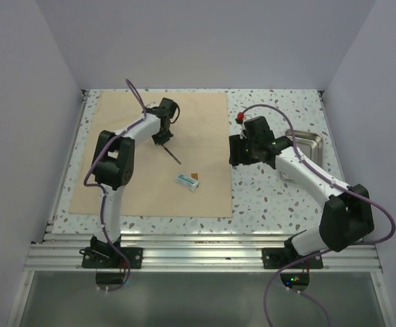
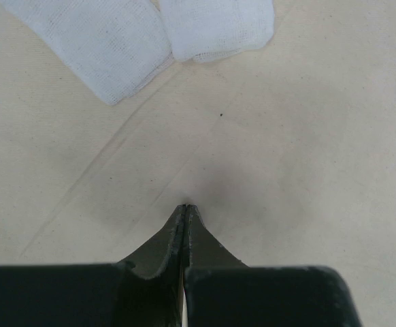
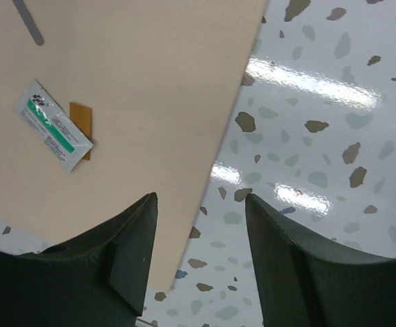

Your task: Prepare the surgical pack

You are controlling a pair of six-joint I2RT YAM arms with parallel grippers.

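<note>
I go on moving my open right gripper toward the thin metal instrument (image 1: 174, 157), which reaches clear of my left gripper's fingers, and close on its free length (image 1: 170, 152).
The tan sheet (image 1: 157, 153) lies flat on the left half of the table. My left gripper (image 2: 186, 208) is shut just above it; the tips sit close to the sheet's surface. Two white gauze squares (image 2: 96, 44) lie just ahead of it. In the top view the left gripper (image 1: 162, 138) is over the sheet's far part, and a thin metal instrument (image 1: 173, 156) is held in it. A small green-striped packet (image 3: 52, 122) rests on an orange tab (image 3: 84, 122). My right gripper (image 3: 199, 199) hangs open over the sheet's right edge. The steel tray (image 1: 309, 140) stands at the far right.
The speckled table (image 3: 320, 136) shows to the right of the sheet (image 3: 150, 82). White walls close in the back and both sides. A metal rail (image 1: 198, 253) runs along the near edge, where both arm bases are bolted.
</note>
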